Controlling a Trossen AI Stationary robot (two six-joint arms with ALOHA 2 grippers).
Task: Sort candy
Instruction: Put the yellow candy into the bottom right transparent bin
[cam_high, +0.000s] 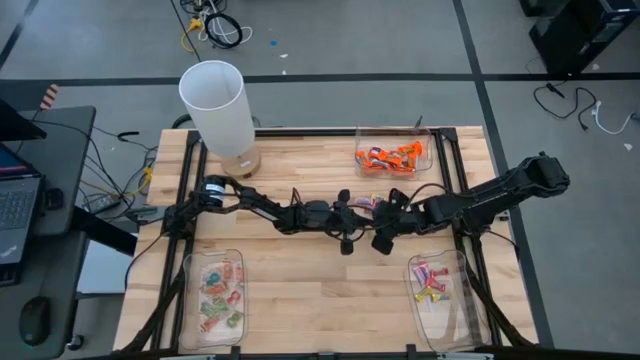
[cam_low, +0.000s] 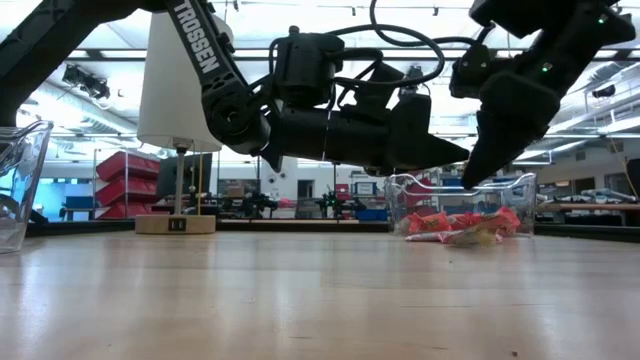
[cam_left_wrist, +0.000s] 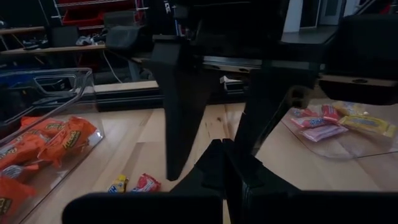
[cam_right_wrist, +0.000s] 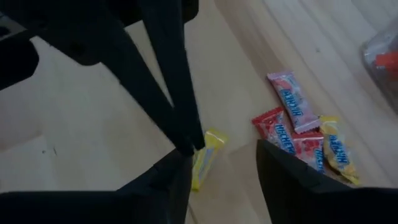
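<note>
The left gripper's fingers are hanging over the lone yellow candy, so the left gripper should move back and the right gripper should pinch the candy.
Loose candy lies on the table's middle: pink, red and yellow pieces and one yellow piece, seen from above as a small heap. My right gripper hangs open over it, pointing steeply down, its fingertips clear of the table. My left gripper reaches in level from the table's left, shut with nothing between its fingers. In the low view its tip stays well above the wood, beside the right gripper.
Three clear trays hold sorted candy: orange at the far right, green and pink at the near left, pink and yellow at the near right. A tall white cylinder stands at the far left.
</note>
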